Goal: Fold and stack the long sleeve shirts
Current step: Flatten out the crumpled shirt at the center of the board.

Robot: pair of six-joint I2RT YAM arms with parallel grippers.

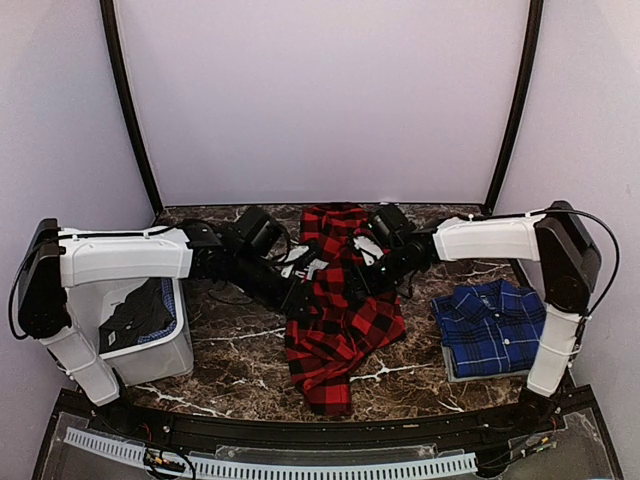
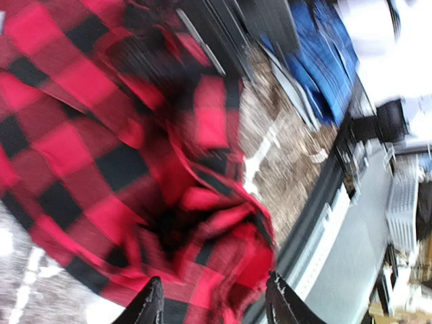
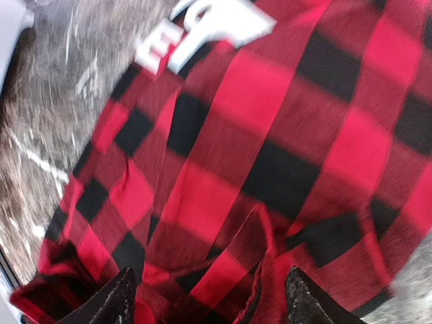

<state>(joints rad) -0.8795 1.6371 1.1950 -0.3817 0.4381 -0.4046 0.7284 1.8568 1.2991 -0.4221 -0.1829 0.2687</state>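
The red shirt's front end is bunched up and narrow, so next I spread it wide first. Then my left gripper should take a sleeve and pull it out.
The red-and-black checked shirt lies crumpled and unfolded in the middle of the marble table, running from the back edge toward the front. It fills the left wrist view and the right wrist view. My left gripper is at the shirt's left edge, and its jaws are open with bunched red cloth between the fingertips. My right gripper is over the shirt's upper right part and is open just above a raised fold. The blue-and-navy plaid shirt lies folded at the right, and also shows in the left wrist view.
The blue shirt rests on a flat grey tray at the right. A white bin holding dark clothing stands at the left by the left arm. Bare marble shows between bin and red shirt. A black rail runs along the front edge.
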